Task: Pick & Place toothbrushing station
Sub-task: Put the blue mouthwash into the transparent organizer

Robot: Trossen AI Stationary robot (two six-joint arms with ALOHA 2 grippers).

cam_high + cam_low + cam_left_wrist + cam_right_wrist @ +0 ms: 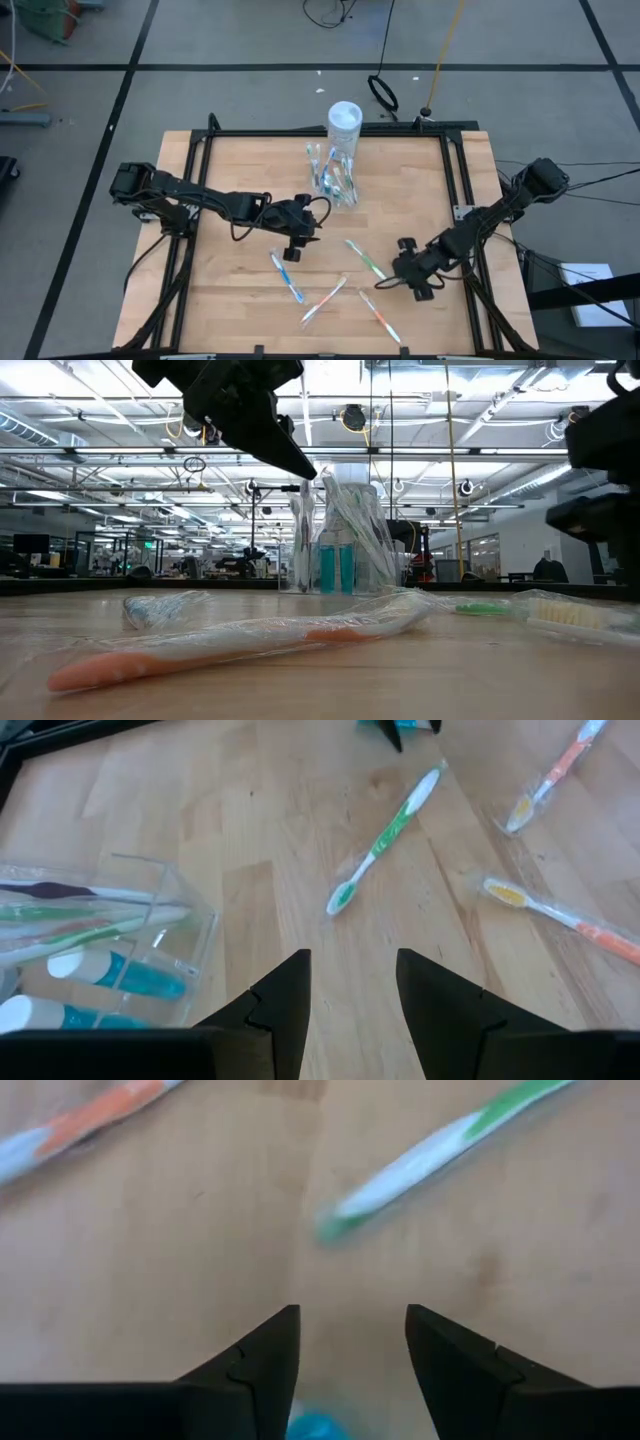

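Note:
My right gripper should take hold of the teal mouthwash bottle [316, 1426] and stand it in the holder [336, 180], because the bottle lies beyond the green toothbrush, far from my left gripper.
The clear plastic holder [338, 182] stands on its base on the table's far middle, with toothbrushes and teal toothpaste tubes in it; it also shows in the low view [345, 550] and the left wrist view [110, 955]. My left gripper [300, 238] is open and empty above the table, near side of the holder [352, 960]. My right gripper [405, 268] is open and empty [350, 1315], right of a green toothbrush [365, 258] that lies flat on the wood.
A taller white-capped container [344, 120] stands just behind the holder. Wrapped toothbrushes lie loose on the near half: a blue one [287, 277], a green one and two orange ones [325, 300] [380, 315]. A black frame [320, 132] runs around the table.

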